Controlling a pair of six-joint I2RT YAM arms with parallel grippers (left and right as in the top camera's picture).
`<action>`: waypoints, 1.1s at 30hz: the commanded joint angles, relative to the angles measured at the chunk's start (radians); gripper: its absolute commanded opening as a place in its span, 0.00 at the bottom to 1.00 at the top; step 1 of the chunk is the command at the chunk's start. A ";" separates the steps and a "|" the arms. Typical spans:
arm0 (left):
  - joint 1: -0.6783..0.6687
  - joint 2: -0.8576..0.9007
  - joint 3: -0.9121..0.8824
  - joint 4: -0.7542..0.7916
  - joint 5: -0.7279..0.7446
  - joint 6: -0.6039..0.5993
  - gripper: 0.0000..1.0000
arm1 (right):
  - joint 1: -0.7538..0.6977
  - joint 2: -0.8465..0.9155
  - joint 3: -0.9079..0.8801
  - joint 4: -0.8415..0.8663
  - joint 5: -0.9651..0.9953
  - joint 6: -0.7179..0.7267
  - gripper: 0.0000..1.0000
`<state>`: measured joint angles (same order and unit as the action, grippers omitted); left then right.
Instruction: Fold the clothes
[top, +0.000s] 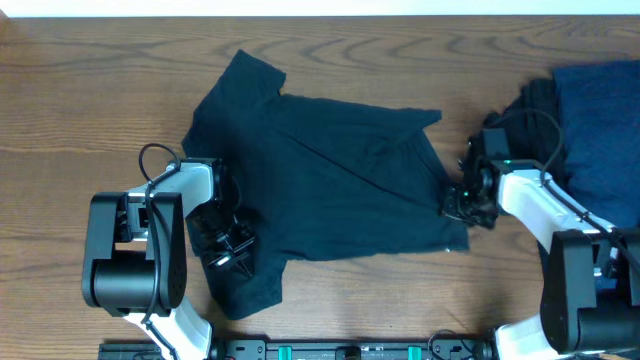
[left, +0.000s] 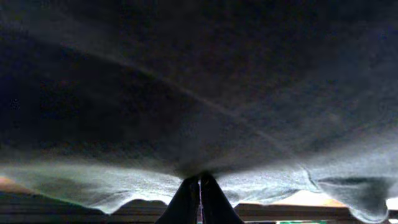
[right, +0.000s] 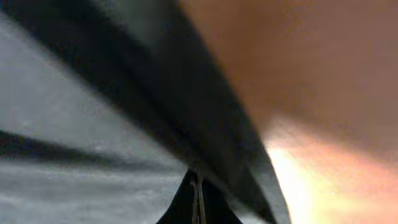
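Note:
The robot's right gripper is holding the T-shirt's near corner while folds (top: 383, 148) bunch up beside the T-shirt's far edge (top: 402, 113), so it should let go of that corner and pull the T-shirt's far edge smooth.
A black short-sleeved T-shirt (top: 330, 180) lies spread across the middle of the wooden table, one sleeve toward the far left, no logo showing. My left gripper (top: 228, 245) is shut on the shirt's near-left part; the left wrist view shows its jaws (left: 200, 180) pinching the dark fabric (left: 199, 93), which hangs over them. My right gripper (top: 462, 200) is shut on the shirt's right edge; the right wrist view shows its jaws (right: 196, 182) closed on a dark fold (right: 155, 106). More dark clothes, navy (top: 600, 130) and black (top: 530, 110), are piled at the far right.
The pile of clothes at the right lies close behind my right arm (top: 540, 200). My left arm's base (top: 238, 349) stands at the near left. Bare wood (top: 80, 100) shows to the left and along the far edge.

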<state>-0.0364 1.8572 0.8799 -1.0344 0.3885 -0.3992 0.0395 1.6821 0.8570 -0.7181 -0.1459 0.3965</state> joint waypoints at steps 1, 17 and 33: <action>0.000 0.035 -0.032 -0.001 -0.139 -0.018 0.06 | -0.063 0.032 -0.047 -0.082 0.220 0.107 0.01; 0.000 -0.138 0.122 -0.084 -0.172 -0.002 0.06 | -0.097 0.007 0.154 -0.230 0.109 0.036 0.01; -0.002 -0.387 0.266 -0.082 -0.099 0.020 0.06 | -0.021 0.009 0.667 -0.231 -0.198 -0.226 0.01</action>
<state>-0.0395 1.4395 1.1664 -1.0935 0.2489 -0.3920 -0.0223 1.6939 1.4971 -0.9653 -0.3233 0.2344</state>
